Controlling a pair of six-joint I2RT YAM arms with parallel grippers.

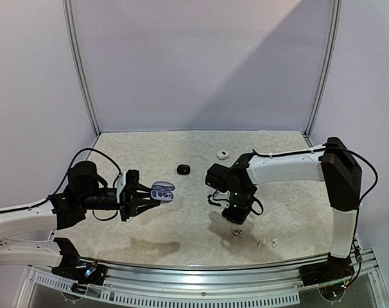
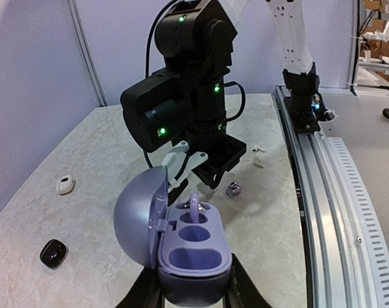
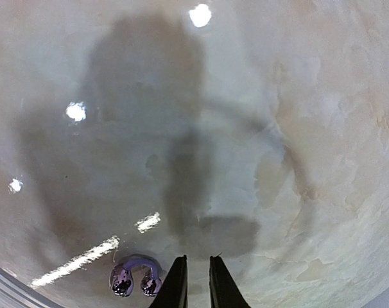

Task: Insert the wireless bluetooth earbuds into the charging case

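Observation:
The purplish earbud is outside the narrow gap of the robot's right gripper, so the robot should spread the gripper's fingers wider and move over to the earbud's curved band.
My left gripper is shut on the base of an open purple charging case, lid swung to the back. One dark purplish earbud stands in the case's far slot; the other slots show empty. A second purplish earbud lies on the table. My right gripper points down just behind it, jaws a narrow gap apart with nothing between them. A white stemmed pair lies nearer the front rail.
A small black case and a small white case sit on the marbled table toward the back. The metal rail runs along the near edge.

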